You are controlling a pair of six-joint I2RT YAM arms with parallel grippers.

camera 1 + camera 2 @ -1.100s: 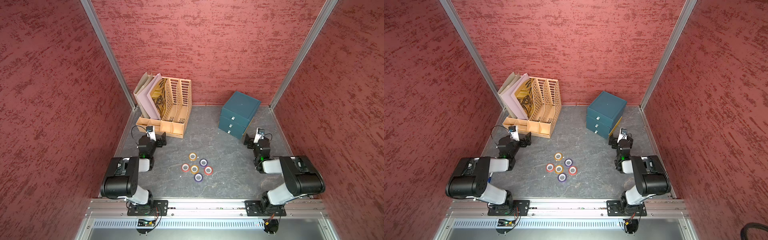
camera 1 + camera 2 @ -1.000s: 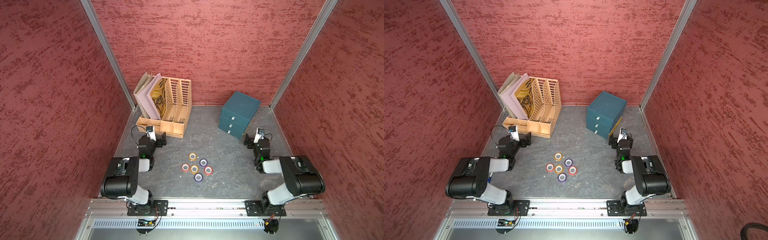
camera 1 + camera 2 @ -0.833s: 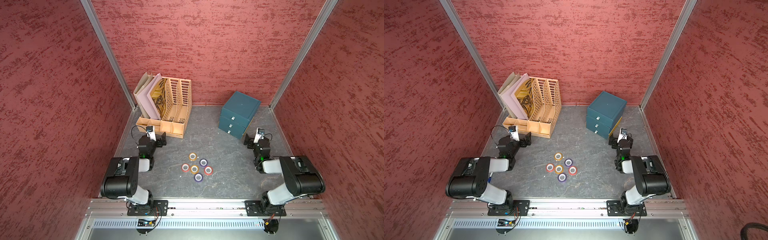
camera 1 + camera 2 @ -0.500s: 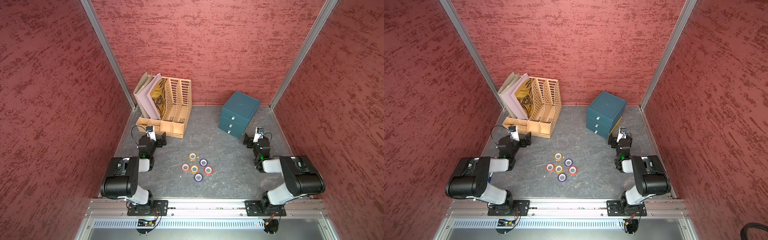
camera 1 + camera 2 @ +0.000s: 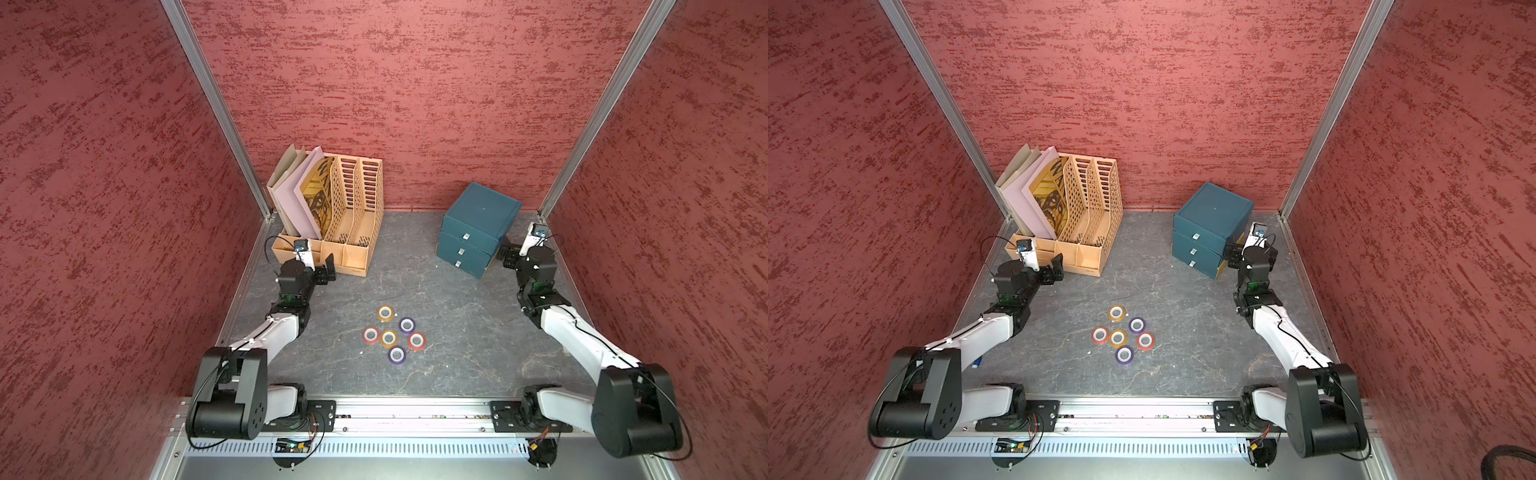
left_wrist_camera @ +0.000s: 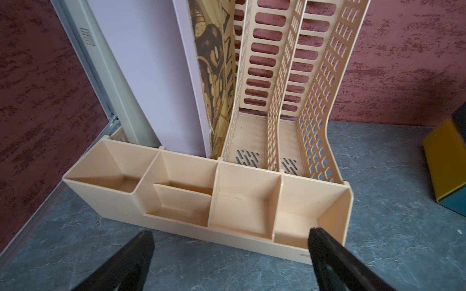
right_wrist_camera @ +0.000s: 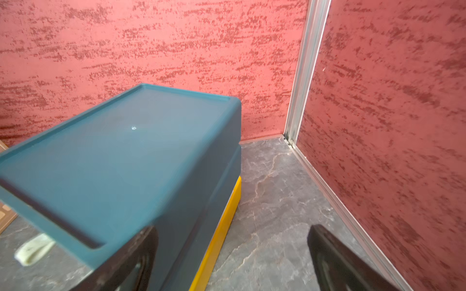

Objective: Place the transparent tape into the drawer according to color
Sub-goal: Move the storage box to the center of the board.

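Observation:
The drawer chest's front (image 5: pixel 464 247) sits at a crooked slant to the mounting rail. My right gripper should first go up to the chest's top edge (image 5: pixel 509 218) and turn the chest straight.
Several small tape rolls lie flat in a cluster mid-table in both top views: two orange (image 5: pixel 385 313) (image 5: pixel 389 338), two purple (image 5: pixel 407 325) (image 5: pixel 397 354), two red (image 5: pixel 371 335) (image 5: pixel 416 340). The dark teal drawer chest (image 5: pixel 478 220) (image 5: pixel 1212 216) stands at the back right with all three drawers shut. My right gripper (image 5: pixel 509 255) (image 7: pixel 233 230) is open, right beside the chest's (image 7: pixel 126 151) side, holding nothing. My left gripper (image 5: pixel 326 269) (image 6: pixel 230 233) is open and empty, just in front of the tan organizer. Both grippers are far from the rolls.
A tan slotted file organizer (image 5: pixel 349 216) (image 6: pixel 252 196) with folders stands at the back left, its front trays empty. Red walls enclose three sides, with metal corner posts (image 5: pixel 548 208). The chest has a yellow base strip (image 7: pixel 222 226). The arms' mounting rail (image 5: pixel 415 415) runs along the front.

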